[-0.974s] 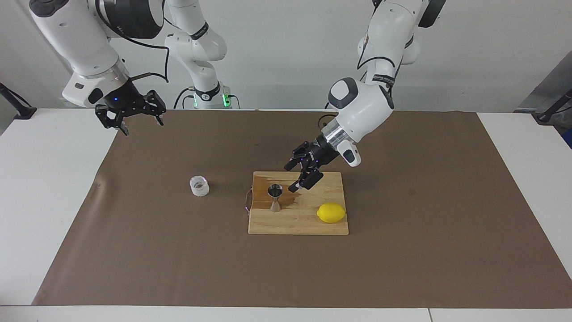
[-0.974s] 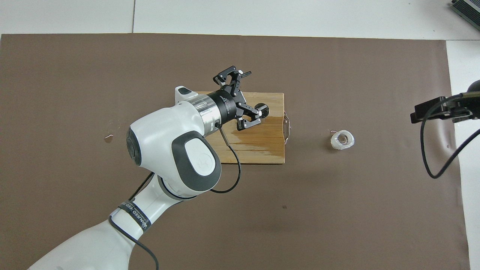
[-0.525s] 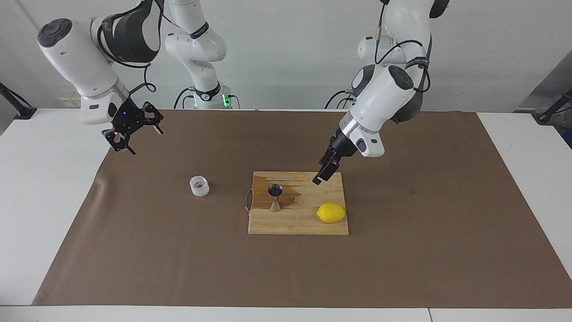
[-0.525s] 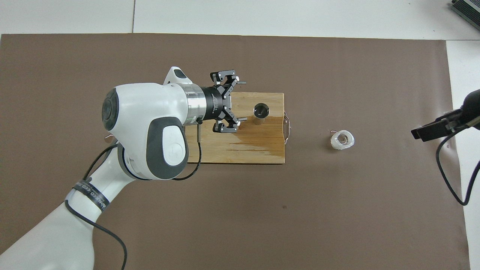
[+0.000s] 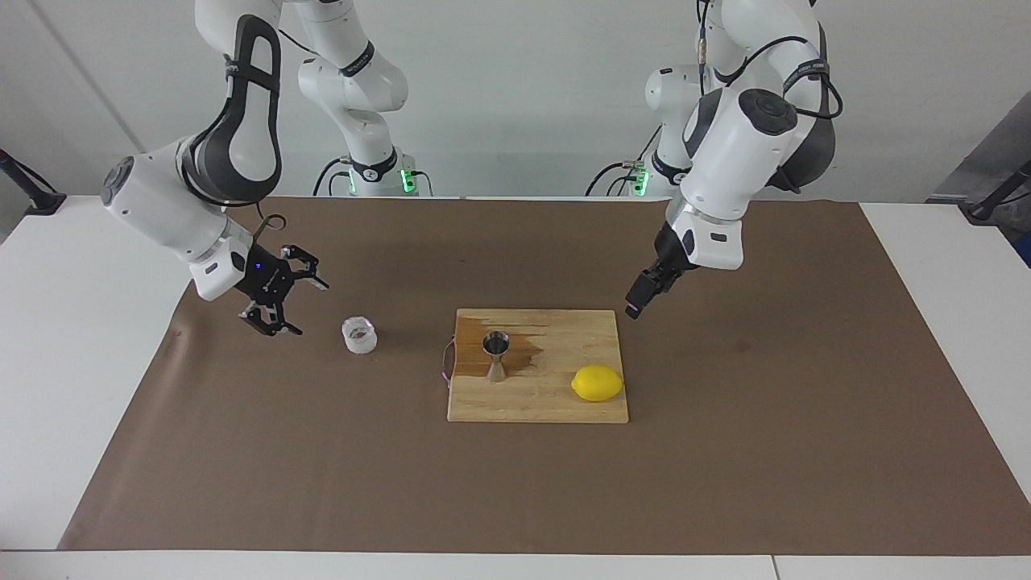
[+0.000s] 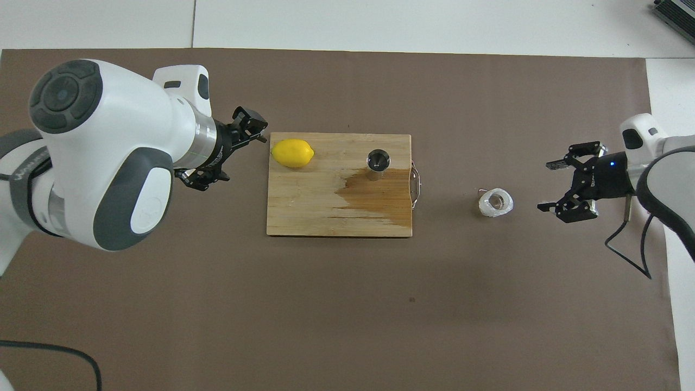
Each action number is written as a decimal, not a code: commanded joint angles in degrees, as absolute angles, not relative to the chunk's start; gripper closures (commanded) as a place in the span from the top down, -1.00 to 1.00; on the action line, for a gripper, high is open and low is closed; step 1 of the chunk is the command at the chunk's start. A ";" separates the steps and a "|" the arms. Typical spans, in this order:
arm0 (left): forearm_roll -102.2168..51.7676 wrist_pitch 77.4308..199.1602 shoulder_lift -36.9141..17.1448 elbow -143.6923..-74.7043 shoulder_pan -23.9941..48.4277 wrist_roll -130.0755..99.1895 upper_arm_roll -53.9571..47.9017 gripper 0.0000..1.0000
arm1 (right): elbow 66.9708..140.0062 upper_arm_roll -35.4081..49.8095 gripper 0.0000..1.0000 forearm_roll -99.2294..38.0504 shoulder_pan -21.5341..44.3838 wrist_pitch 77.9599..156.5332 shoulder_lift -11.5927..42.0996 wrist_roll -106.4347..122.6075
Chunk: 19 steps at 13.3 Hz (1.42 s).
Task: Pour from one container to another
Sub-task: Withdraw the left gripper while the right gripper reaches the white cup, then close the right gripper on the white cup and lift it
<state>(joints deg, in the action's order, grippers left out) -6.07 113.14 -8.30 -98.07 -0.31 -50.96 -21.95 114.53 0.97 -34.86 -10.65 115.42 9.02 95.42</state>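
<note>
My gripper will uncover a wet patch on the brown mat when it lifts the small clear cup [image 6: 496,202], because a glint [image 6: 482,191] peeks out beside the cup.
The small clear cup [image 5: 359,335] stands on the brown mat, toward the right arm's end of the table; it also shows in the overhead view [image 6: 495,202]. The steel jigger [image 5: 495,354] stands upright on the wooden board, also seen from above [image 6: 378,163]. My right gripper [image 5: 304,308] is open, well above the height of the cup's rim, a short gap to the side of it [image 6: 544,185]. My left gripper [image 5: 636,306] is open and empty, raised just off the board's corner at the left arm's end [image 6: 244,157].
A wooden cutting board [image 5: 556,407] lies mid-table with a dark wet stain [image 6: 374,193] beside the jigger. A yellow lemon [image 5: 597,383] lies on the board toward the left arm's end [image 6: 292,152]. A brown mat [image 5: 725,483] covers the table.
My left gripper has drawn back from beside the jigger, off the board toward the left arm's end, uncovering the lemon. My right gripper has come down and moved close to the clear cup.
</note>
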 commanded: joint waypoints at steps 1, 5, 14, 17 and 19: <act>-5.19 107.68 -5.54 -98.70 -3.50 -38.36 -22.15 1.00 | 119.26 1.49 1.00 -42.43 -11.51 119.34 9.05 104.48; -0.09 104.86 -4.75 -98.35 -6.49 -27.79 -22.15 1.00 | 121.29 1.49 1.00 -47.10 -11.60 118.83 12.20 113.70; -0.17 99.77 -0.36 -98.00 4.75 -4.15 -1.15 1.00 | 121.11 1.67 1.00 -62.40 -11.16 121.02 21.18 133.67; -0.09 93.89 0.88 -94.59 3.96 -3.25 -1.75 1.00 | 121.20 1.67 1.00 -62.49 -11.34 120.23 21.09 135.17; -0.09 91.68 0.88 -93.26 3.43 -3.16 -2.02 1.00 | 121.20 1.58 0.48 -62.49 -11.25 120.67 21.09 135.09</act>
<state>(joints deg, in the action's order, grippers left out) -0.97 94.83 0.79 -95.07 3.29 -4.09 -2.25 121.32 1.22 -60.84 -10.85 120.42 20.83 133.26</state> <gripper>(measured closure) 0.000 0.093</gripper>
